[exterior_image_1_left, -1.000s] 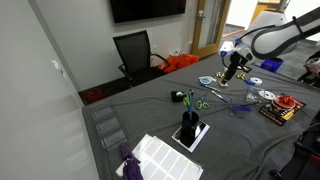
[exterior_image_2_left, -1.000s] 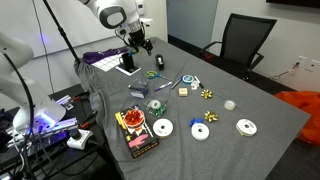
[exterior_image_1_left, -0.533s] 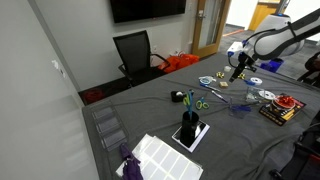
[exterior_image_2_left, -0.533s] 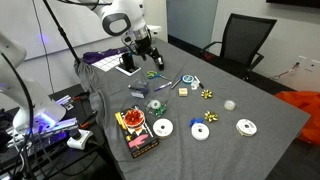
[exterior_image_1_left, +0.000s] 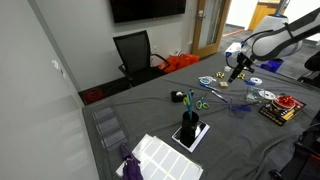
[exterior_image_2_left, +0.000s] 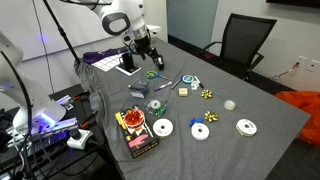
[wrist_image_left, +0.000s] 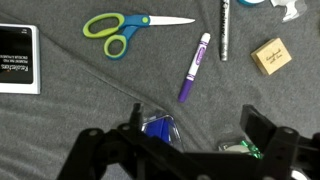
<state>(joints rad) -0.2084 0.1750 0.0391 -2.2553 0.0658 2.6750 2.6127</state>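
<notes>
The purple marker lies at a slant beyond the clear packet (wrist_image_left: 160, 127) that my gripper is hanging over, so next I move over the marker (wrist_image_left: 194, 68) and turn square to it before I go down.
My gripper (wrist_image_left: 198, 125) hangs open above the grey cloth with nothing between its fingers (wrist_image_left: 262, 122). Directly under it lie a blue item in a clear packet (wrist_image_left: 158, 128) and a green bow (wrist_image_left: 240, 148). Beyond them are a purple marker (wrist_image_left: 194, 68), green-and-blue scissors (wrist_image_left: 112, 30), a silver pen (wrist_image_left: 224, 30) and a small tan block (wrist_image_left: 268, 56). In both exterior views the gripper (exterior_image_1_left: 235, 70) (exterior_image_2_left: 151, 56) hovers over this cluster, near the scissors (exterior_image_2_left: 155, 75).
A black-and-white ink pad (wrist_image_left: 15, 60) (exterior_image_2_left: 127, 63) lies beside the gripper. White discs (exterior_image_2_left: 162, 127), a black box with a red bow (exterior_image_2_left: 137, 131) and yellow bows (exterior_image_2_left: 209, 95) are scattered on the table. A black chair (exterior_image_1_left: 135, 52) stands at the far edge.
The arm shifted toward the scissors and marker and is still moving. The jaws stayed open.
</notes>
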